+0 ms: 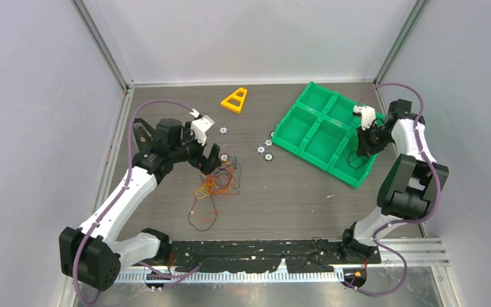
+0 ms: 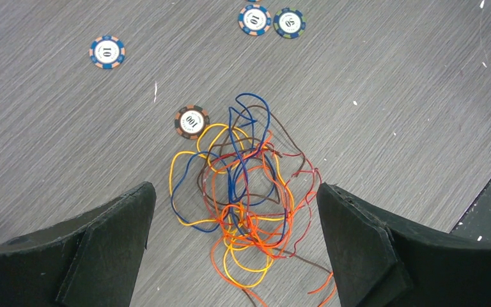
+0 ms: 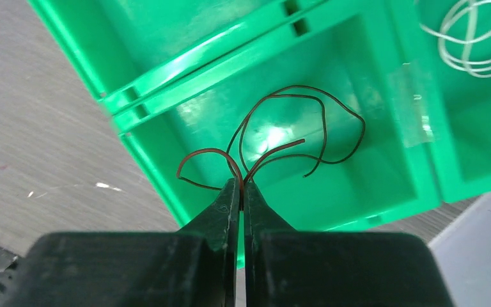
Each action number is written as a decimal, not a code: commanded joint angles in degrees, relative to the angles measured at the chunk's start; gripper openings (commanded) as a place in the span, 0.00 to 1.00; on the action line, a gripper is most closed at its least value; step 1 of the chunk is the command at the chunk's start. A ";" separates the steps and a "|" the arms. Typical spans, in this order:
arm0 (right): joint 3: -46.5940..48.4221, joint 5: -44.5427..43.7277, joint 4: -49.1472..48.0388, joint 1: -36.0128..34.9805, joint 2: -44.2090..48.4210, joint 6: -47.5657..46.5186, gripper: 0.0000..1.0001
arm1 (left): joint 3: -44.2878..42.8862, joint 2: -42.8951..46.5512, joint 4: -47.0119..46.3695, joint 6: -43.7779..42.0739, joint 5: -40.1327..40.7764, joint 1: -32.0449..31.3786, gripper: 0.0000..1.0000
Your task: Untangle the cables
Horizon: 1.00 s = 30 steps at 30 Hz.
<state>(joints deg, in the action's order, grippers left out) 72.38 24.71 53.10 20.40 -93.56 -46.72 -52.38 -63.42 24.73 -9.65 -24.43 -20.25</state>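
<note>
The blue cable (image 2: 250, 94) weaves through the red and orange loops (image 2: 250, 169), so it will tug other cables along with it when I pull it up.
A tangle of thin cables (image 1: 218, 180), orange, yellow, red, blue and dark brown, lies on the table left of centre. In the left wrist view the tangle (image 2: 249, 192) sits on the table between my wide-open fingers. My left gripper (image 1: 210, 161) is open and empty just above its upper edge. My right gripper (image 1: 360, 146) is shut on a dark brown cable (image 3: 281, 150), whose loops hang over a compartment of the green tray (image 3: 358, 185). In the top view this cable (image 1: 356, 160) hangs into the tray's near right compartment.
The green divided tray (image 1: 307, 137) stands at the back right; a white cable (image 3: 470, 38) lies in a neighbouring compartment. Several poker chips (image 1: 265, 149) lie between the tangle and the tray, one (image 2: 191, 121) touching the tangle. A yellow triangle (image 1: 235, 100) lies at the back.
</note>
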 commanded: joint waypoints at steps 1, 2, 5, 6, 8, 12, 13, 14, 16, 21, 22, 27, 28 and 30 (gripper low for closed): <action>3.17 -3.57 -3.01 -0.36 -3.25 2.56 0.05 | -2.49 -1.85 0.27 -1.35 1.41 0.43 1.00; 3.29 -5.10 -3.49 -1.27 -3.80 3.60 0.05 | -2.73 -2.19 0.64 -1.55 1.62 0.54 0.99; 3.36 -7.83 -3.56 -3.01 -4.85 4.87 0.37 | -3.71 -3.07 2.32 -2.37 2.39 0.78 0.99; 3.75 -7.74 -3.19 -3.18 -4.73 5.45 0.51 | -3.85 -3.18 2.76 -2.45 2.59 0.89 0.99; 4.94 -7.43 -2.17 -3.22 -3.58 5.83 0.63 | -3.92 -3.02 3.54 -2.36 2.30 1.35 1.00; 9.73 -5.60 4.24 -2.91 -0.40 4.50 0.70 | -3.63 -2.35 5.50 -2.16 -0.21 3.54 0.99; 10.69 -4.60 5.85 -2.87 0.09 3.27 0.74 | -3.57 -2.25 6.14 -2.82 -0.99 4.22 0.99; 12.81 -4.15 8.99 -2.84 1.00 2.67 0.76 | -3.59 -2.17 7.24 -4.01 -1.88 4.69 1.00; 15.88 -2.31 13.60 -2.87 2.34 0.85 0.84 | -3.97 -2.70 9.48 -6.80 -2.22 5.32 1.00; 20.47 5.54 19.95 -6.54 4.56 1.90 0.99 | -7.34 -8.60 16.27 -8.44 -6.67 5.74 0.99; 20.20 6.59 19.10 -7.71 5.35 2.95 0.99 | -7.87 -10.46 16.81 -7.22 -7.49 5.75 0.99; 14.95 13.71 6.50 -20.63 7.80 14.74 0.99 | -9.58 -17.53 14.30 -2.55 -11.06 5.75 0.87; 14.18 14.89 4.34 -24.22 7.61 18.20 0.98 | -10.17 -19.11 12.97 -1.39 -11.48 5.75 0.84; 12.72 16.65 -1.64 -28.77 6.16 23.26 0.96 | -11.87 -21.82 11.25 0.80 -13.10 5.74 0.77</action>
<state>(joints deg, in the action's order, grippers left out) 88.01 33.93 62.57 -0.19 -86.78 -35.64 -60.12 -82.02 38.70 -13.52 -32.51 -14.76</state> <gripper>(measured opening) 0.980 0.824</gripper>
